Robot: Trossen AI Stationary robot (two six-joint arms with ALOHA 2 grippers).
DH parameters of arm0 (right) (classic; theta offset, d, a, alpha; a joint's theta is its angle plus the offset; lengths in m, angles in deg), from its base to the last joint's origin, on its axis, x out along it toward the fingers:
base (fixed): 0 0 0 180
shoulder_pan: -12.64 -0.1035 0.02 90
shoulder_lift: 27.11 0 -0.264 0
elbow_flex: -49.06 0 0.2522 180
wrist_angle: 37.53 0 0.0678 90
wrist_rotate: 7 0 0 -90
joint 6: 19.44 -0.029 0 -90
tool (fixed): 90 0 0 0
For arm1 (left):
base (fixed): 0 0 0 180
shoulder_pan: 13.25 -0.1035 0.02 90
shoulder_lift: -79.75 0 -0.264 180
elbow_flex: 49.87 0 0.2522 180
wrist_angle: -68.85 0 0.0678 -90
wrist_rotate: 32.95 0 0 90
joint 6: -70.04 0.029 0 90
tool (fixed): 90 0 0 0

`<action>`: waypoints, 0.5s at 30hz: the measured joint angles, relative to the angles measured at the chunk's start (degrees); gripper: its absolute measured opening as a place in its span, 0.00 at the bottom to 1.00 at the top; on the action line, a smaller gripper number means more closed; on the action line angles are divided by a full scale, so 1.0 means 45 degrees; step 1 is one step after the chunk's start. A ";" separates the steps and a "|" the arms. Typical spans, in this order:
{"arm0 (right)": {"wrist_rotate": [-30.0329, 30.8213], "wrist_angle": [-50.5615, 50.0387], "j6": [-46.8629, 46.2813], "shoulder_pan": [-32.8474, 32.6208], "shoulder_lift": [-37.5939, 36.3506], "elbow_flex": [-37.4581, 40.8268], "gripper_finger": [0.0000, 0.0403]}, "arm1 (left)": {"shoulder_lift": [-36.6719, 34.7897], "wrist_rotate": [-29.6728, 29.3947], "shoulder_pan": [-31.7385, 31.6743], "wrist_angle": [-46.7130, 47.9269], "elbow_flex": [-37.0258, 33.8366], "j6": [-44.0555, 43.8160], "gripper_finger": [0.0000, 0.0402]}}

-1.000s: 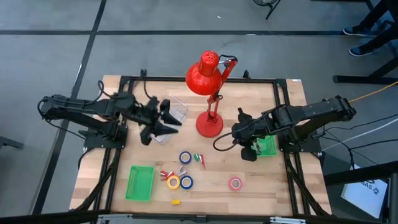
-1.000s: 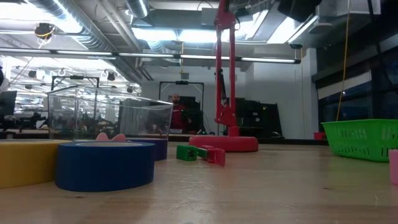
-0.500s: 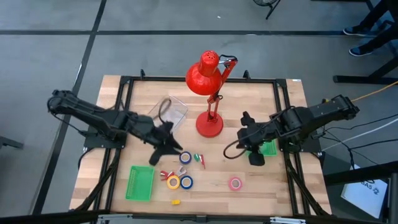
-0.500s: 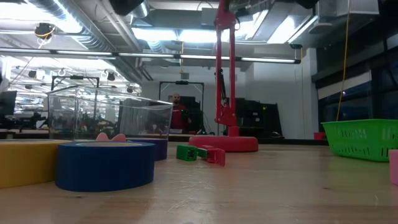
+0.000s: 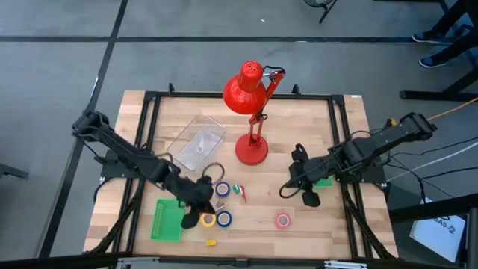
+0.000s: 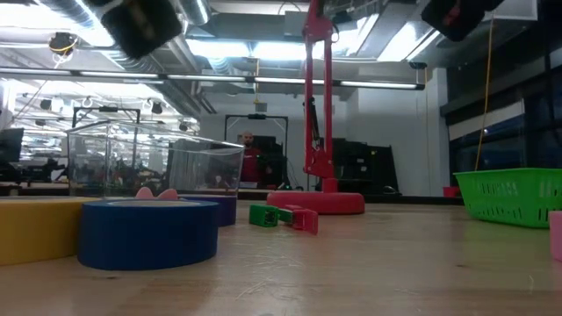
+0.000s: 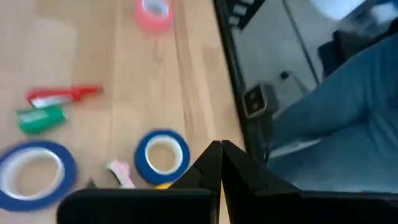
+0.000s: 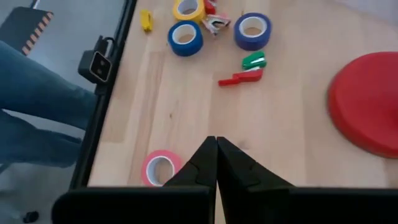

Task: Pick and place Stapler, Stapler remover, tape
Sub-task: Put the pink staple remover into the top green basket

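Note:
The stapler remover (image 5: 219,205) is in among the tape rolls, a long way from my right gripper. My left gripper should pick it up and pass it to my right gripper.
Several tape rolls lie on the table's near middle: two blue ones (image 5: 222,189) (image 5: 223,218), a yellow one (image 5: 208,219) and a pink one (image 5: 282,220). A small green piece (image 5: 237,188) and a red one (image 5: 243,194), stapler-like, lie side by side right of the far blue roll. A pink-and-white piece (image 7: 118,174), perhaps the stapler remover, sits among the rolls. My left gripper (image 5: 196,214) hangs shut above the yellow roll's left side with nothing between its fingers (image 7: 219,155). My right gripper (image 5: 308,197) hangs shut in the air, to the right of the pink roll (image 8: 160,168).
A red lamp (image 5: 252,149) stands on its round base at the far middle. A clear box (image 5: 198,146) sits left of it. One green basket (image 5: 168,219) stands near left, another (image 5: 323,178) at the right. A small yellow piece (image 5: 211,242) lies by the near edge.
My left gripper has swung from beside the clear box toward the table's near edge, to above the tape rolls, and has shut on the way. My right gripper has drifted a little toward the near edge.

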 joint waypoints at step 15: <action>0.0582 0.0752 -0.0249 -0.0646 0.0053 0.0381 0.01 | 0.2501 -0.0745 -0.0321 0.2094 0.0267 -0.4022 0.06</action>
